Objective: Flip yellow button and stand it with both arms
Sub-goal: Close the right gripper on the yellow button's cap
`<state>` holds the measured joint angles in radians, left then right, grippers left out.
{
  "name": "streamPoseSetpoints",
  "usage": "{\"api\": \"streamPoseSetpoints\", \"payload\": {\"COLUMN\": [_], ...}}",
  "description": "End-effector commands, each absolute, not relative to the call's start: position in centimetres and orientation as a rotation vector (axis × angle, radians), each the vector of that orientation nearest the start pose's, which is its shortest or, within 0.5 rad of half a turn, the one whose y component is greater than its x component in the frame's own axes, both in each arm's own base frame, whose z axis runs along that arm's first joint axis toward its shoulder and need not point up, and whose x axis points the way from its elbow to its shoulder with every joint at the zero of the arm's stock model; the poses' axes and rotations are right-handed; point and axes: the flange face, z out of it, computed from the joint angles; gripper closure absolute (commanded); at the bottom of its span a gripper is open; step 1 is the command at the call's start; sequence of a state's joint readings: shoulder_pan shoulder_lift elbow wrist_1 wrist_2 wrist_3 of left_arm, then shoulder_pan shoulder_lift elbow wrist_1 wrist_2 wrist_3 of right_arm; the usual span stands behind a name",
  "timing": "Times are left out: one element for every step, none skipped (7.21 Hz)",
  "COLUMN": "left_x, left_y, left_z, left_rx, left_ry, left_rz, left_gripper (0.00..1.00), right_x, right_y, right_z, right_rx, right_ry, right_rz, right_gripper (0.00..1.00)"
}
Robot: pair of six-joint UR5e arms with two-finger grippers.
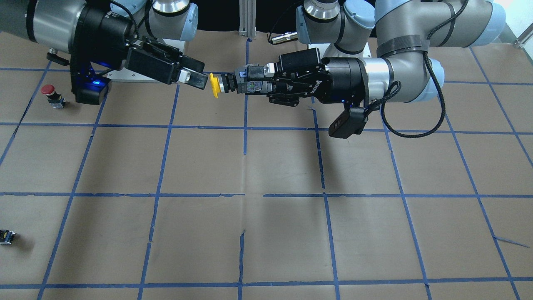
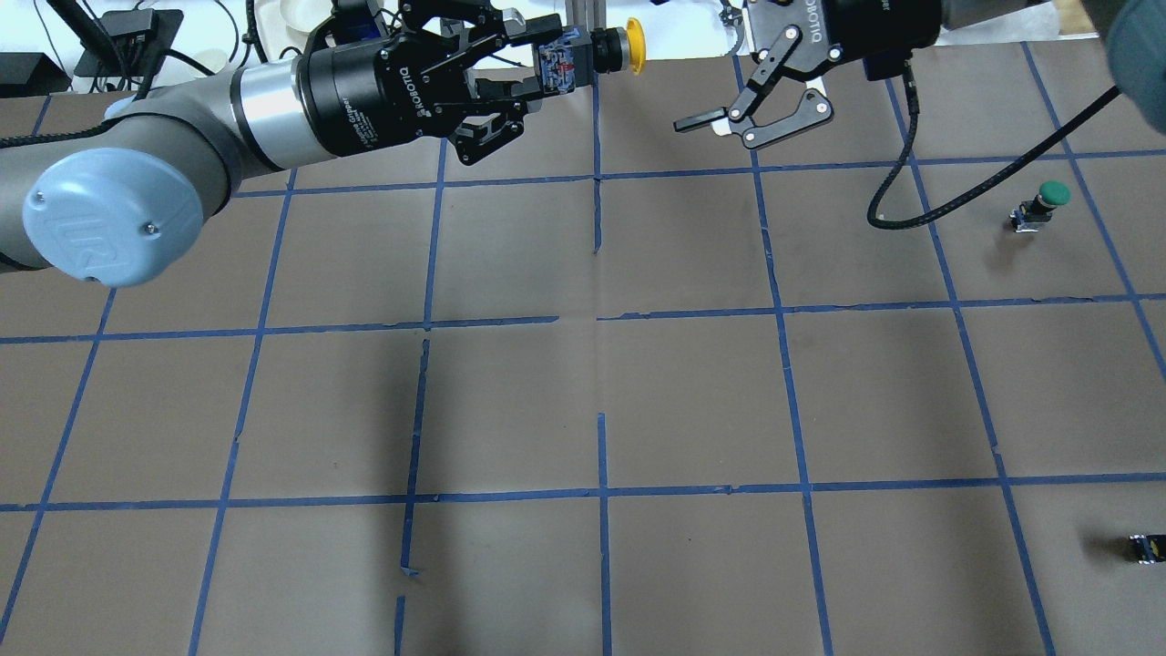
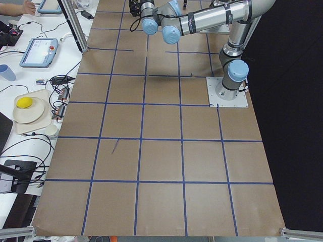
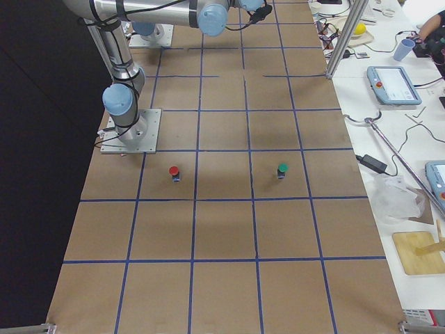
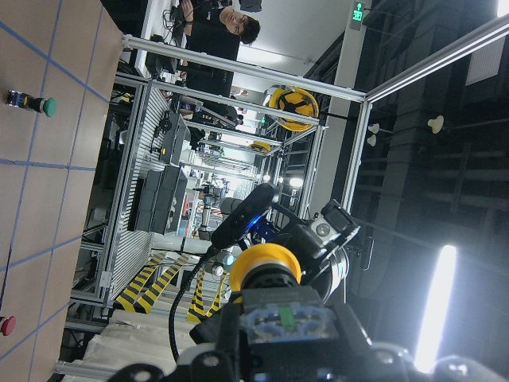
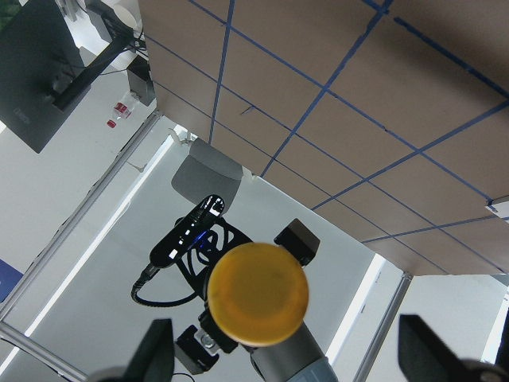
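Observation:
A black neck is connecting the yellow cap to the contact block, so the contact block will come along, still attached, when I carry the cap.
My left gripper is shut on the grey-black contact block of the yellow button and holds it level, high above the middle of the table. The yellow cap points at my right gripper. In the overhead view the left gripper holds the button, and the right gripper is open and a short gap away from the cap. In the right wrist view the cap sits centred between the spread fingers. The left wrist view shows the button from behind.
A red-capped button stands on the brown table near the right arm's base. A green-capped button stands at the table's right side. A tiny capless black-yellow block lies near the right edge. Blue tape lines grid the table.

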<state>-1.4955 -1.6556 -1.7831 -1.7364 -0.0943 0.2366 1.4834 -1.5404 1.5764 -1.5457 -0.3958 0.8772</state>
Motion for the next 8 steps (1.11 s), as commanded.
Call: {"api": "streamPoseSetpoints", "payload": {"left_x": [-19.5,-19.4,-19.4,-19.4,-19.4,-19.4,-19.5,-19.5], "left_y": [-52.0,-52.1,-52.1,-52.1,-52.1,-52.1,-52.1,-52.2], "left_z": [43.4,43.4,43.3,43.2,43.3,43.2,43.3,43.4], "left_rx": [0.256,0.257,0.261,0.261,0.261,0.261,0.259,0.260], "left_ry": [-1.464,-1.465,-1.464,-1.465,-1.464,-1.465,-1.462,-1.460], "left_rz": [-0.092,-0.091,-0.094,-0.095,-0.094,-0.095,-0.094,-0.093], "left_gripper": [0.98,0.98,0.98,0.98,0.98,0.98,0.98,0.98], "right_x": [18.6,18.6,18.5,18.4,18.5,18.4,18.4,18.3], "right_y": [-52.5,-52.6,-52.6,-52.6,-52.6,-52.6,-52.6,-52.6], "right_z": [53.0,53.0,52.7,52.5,52.5,52.4,52.4,52.0], "right_rx": [0.959,0.955,0.964,0.976,0.975,0.975,0.973,0.995], "right_ry": [1.756,1.757,1.765,1.784,1.783,1.785,1.790,1.819], "right_rz": [0.552,0.549,0.551,0.546,0.546,0.547,0.542,0.535], "right_gripper": [0.01,0.03,0.03,0.03,0.11,0.12,0.16,0.19]}}
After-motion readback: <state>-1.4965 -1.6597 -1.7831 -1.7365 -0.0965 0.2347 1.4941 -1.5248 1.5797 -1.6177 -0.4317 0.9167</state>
